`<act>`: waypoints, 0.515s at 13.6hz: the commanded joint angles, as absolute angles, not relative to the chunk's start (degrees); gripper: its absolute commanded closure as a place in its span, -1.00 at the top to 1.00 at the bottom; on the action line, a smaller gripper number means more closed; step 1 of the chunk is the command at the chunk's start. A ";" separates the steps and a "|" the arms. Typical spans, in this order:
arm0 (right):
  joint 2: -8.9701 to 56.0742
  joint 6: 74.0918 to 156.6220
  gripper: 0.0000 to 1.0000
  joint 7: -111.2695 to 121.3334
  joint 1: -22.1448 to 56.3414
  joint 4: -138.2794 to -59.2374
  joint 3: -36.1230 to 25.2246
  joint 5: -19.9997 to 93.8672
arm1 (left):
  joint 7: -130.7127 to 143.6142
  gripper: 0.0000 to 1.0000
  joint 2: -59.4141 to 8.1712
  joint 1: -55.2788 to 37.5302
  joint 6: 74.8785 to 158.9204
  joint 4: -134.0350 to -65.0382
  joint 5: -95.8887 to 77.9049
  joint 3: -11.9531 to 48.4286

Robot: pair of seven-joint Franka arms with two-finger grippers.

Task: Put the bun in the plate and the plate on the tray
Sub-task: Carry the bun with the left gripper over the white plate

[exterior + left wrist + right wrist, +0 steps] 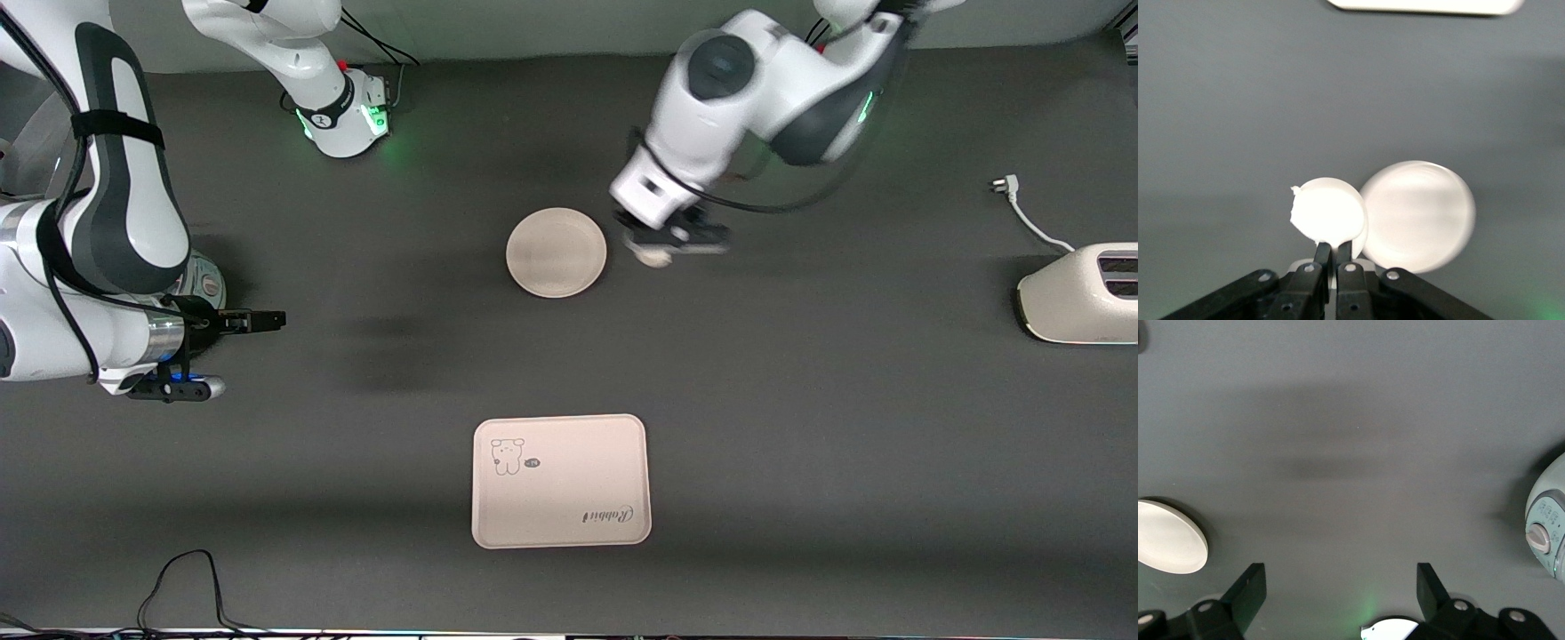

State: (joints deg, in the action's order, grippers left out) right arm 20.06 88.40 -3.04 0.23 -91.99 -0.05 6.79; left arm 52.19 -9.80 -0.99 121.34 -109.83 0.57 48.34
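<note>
My left gripper goes on carrying the bun (653, 257) it pinches by the edge until the bun reaches the plate, since the empty plate (556, 252) lies open beside it.
My left gripper (673, 238) is shut on the bun (655, 257), a small off-white lump, and holds it well above the table beside the plate (556, 252), toward the left arm's end. In the left wrist view the fingers (1323, 253) pinch the bun (1328, 210) at its edge, with the round plate (1418, 217) next to it. The tray (560, 480) with the rabbit drawing lies nearer to the front camera than the plate; its edge shows in the left wrist view (1425, 5). My right gripper (267, 320) waits open and empty at the right arm's end (1340, 577).
A white toaster (1077, 293) stands at the left arm's end of the table, with its cable and plug (1009, 187) lying farther from the front camera. Another appliance's dial side shows in the right wrist view (1546, 535). Cables (178, 587) lie at the table's front edge.
</note>
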 commanded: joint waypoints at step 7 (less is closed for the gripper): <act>22.85 86.84 1.00 -3.16 0.62 -91.05 0.09 7.56 | 89.64 -0.87 -38.05 -23.09 133.24 -103.10 36.03 40.63</act>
State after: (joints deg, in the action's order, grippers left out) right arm 21.97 87.87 -3.04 0.67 -92.04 0.08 6.82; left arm 86.18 -35.01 -17.53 133.66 -106.95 32.92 45.11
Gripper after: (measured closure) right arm 0.000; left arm 0.943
